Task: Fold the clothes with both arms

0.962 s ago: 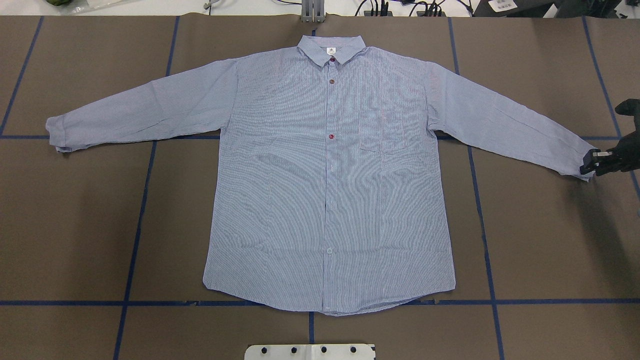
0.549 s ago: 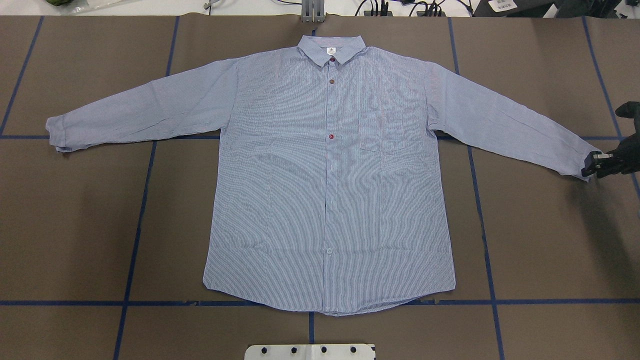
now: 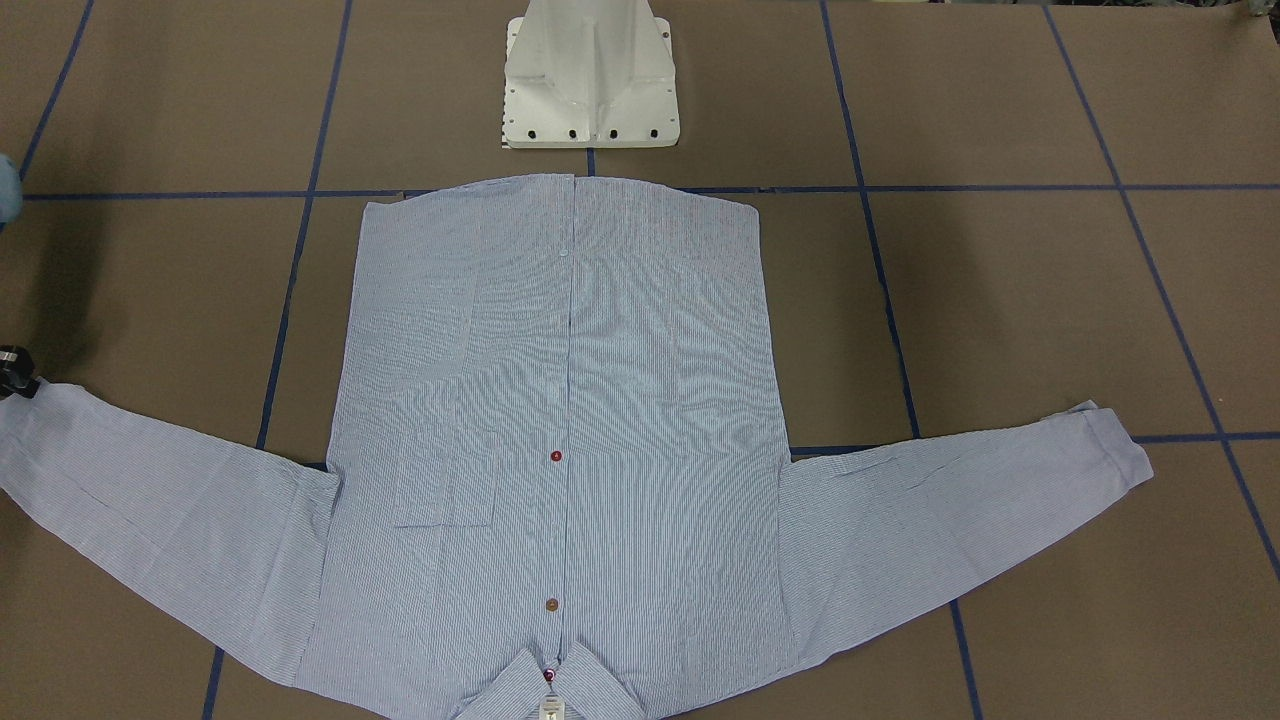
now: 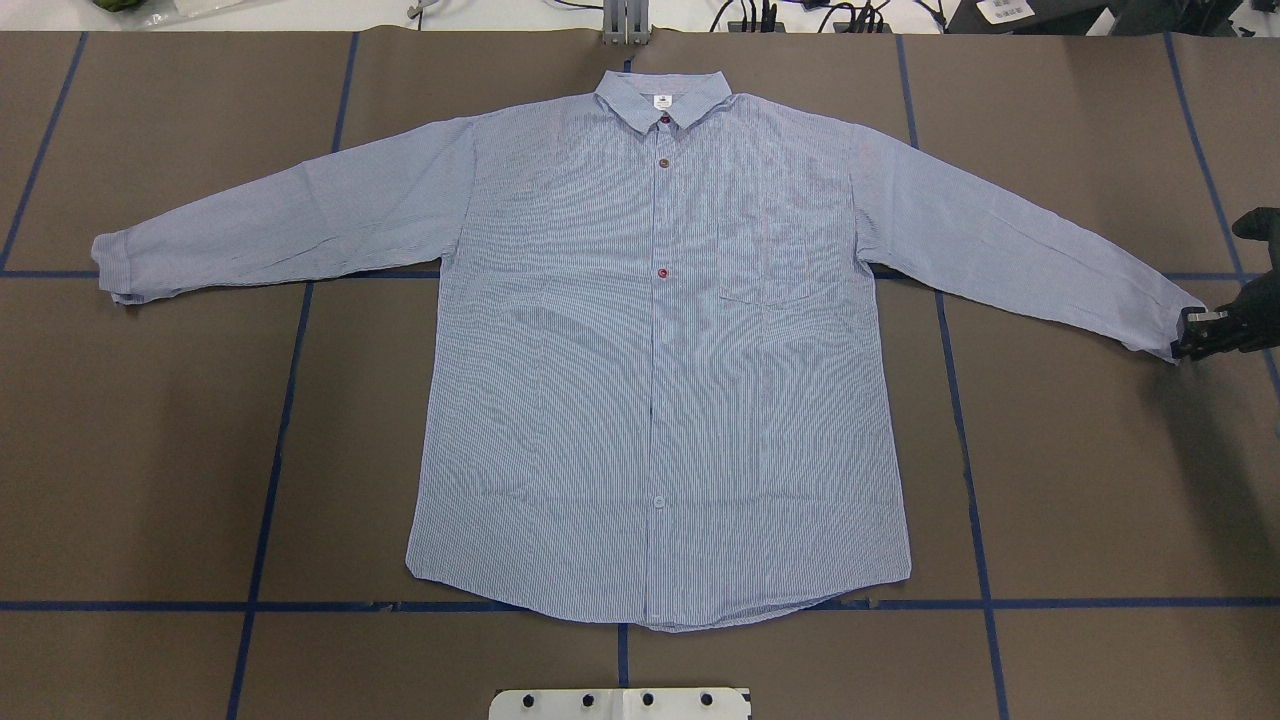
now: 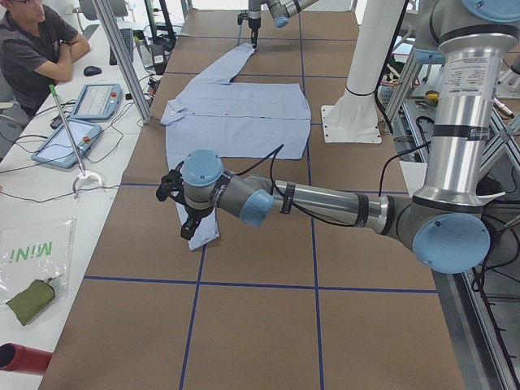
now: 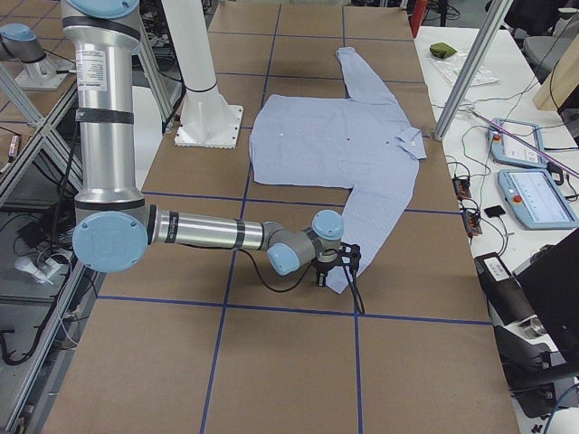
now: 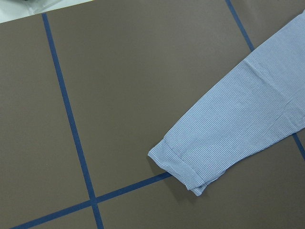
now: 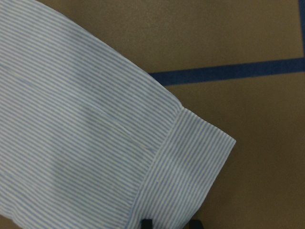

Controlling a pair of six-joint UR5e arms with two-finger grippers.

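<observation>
The cuff rests with its plain side (image 8: 190, 155) facing up, so the robot should expect a button out of sight underneath when it folds the sleeve (image 3: 162, 516) over.
The light blue striped shirt (image 4: 655, 350) lies flat and face up on the brown table, sleeves spread, collar at the far edge. My right gripper (image 4: 1193, 335) is low at the right sleeve's cuff (image 8: 190, 157). It is closing, and its fingertips (image 8: 147, 223) straddle the cuff's edge. It also shows at the front-facing view's left edge (image 3: 14, 372) and in the exterior right view (image 6: 336, 269). My left gripper (image 5: 187, 223) shows only in the exterior left view, raised near the left cuff (image 7: 181, 164). I cannot tell whether it is open or shut.
The white pedestal base (image 3: 590, 90) stands at the table's near edge behind the shirt's hem. Blue tape lines (image 4: 280, 420) cross the table. An operator (image 5: 32, 49), tablets (image 5: 101, 101) and an aluminium post (image 5: 122, 57) are along the far side.
My right gripper has shifted slightly outward and toward the robot at the right cuff, and the cuff's end has moved outward with it. The rest of the shirt lies as before.
</observation>
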